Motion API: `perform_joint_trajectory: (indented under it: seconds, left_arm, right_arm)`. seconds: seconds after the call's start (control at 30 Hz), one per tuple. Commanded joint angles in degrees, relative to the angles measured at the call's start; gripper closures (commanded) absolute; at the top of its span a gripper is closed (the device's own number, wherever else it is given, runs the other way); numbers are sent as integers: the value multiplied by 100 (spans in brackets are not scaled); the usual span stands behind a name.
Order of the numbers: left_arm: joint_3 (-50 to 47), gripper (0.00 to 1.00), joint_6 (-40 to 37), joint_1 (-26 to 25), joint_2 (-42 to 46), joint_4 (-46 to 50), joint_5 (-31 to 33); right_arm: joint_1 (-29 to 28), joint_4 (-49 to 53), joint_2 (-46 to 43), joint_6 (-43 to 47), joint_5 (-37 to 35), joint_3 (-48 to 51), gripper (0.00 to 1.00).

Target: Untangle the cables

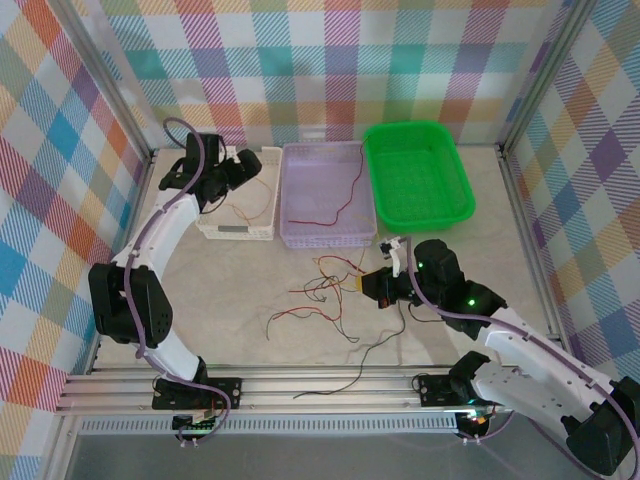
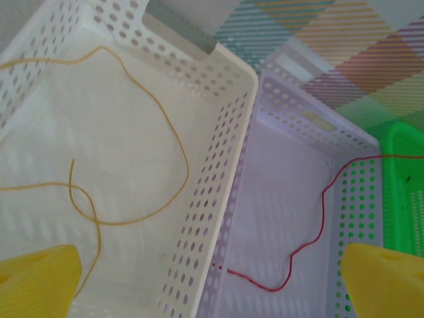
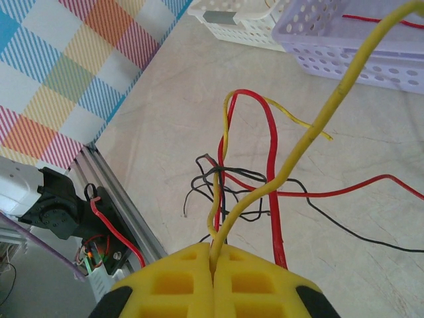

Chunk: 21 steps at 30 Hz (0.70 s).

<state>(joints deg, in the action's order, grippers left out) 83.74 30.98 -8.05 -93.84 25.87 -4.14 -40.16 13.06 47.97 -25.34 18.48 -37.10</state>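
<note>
The yellow cable (image 3: 286,167) is held above the tangle by my right gripper, so my open left gripper continues toward the tangle's red cable (image 1: 308,308) and closes there.
A tangle of red, black and yellow cables (image 1: 330,285) lies on the table in front of the baskets. My right gripper (image 1: 385,285) (image 3: 213,255) is shut on a yellow cable (image 3: 331,99) that rises out of the knot, beside a red loop (image 3: 271,152) and thin black strands (image 3: 218,175). My left gripper (image 1: 235,170) (image 2: 212,285) hangs open above the white basket (image 2: 232,132), nothing between its yellow fingertips (image 2: 40,278). A loose yellow-orange cable (image 2: 179,146) lies in that basket. One red cable (image 2: 322,199) lies in the lavender basket (image 2: 298,99).
The green basket (image 1: 415,170) stands at the back right, next to the lavender basket (image 1: 330,240). A long black cable (image 1: 370,355) trails toward the aluminium rail (image 1: 300,385) at the near edge. Plaid walls enclose the table.
</note>
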Motion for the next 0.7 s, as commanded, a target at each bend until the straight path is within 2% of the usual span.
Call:
perform_joint_trajectory:
  seconds: [0.0, 0.17, 0.27, 0.53, 0.67]
  left_arm:
    - [-189, 0, 300, -33, 509, 233, -350]
    - [-1062, 1, 704, -318, 1533, -63, -568]
    - [-2039, 2, 1048, -493, 2329, -541, -797]
    - [-3931, 4, 1223, -1645, 3848, -1628, -1326]
    - [-4705, 8, 1358, -2276, 4288, -2197, -1559]
  right_arm:
    - [-31, 25, -32, -93, 33, -217, 100]
    - [-32, -142, -3, -107, 92, -226, 100]
    - [-35, -336, 113, -170, 255, -227, 100]
    - [-36, -592, 323, -129, 366, -365, 100]
    - [-36, -687, 382, -154, 311, -387, 100]
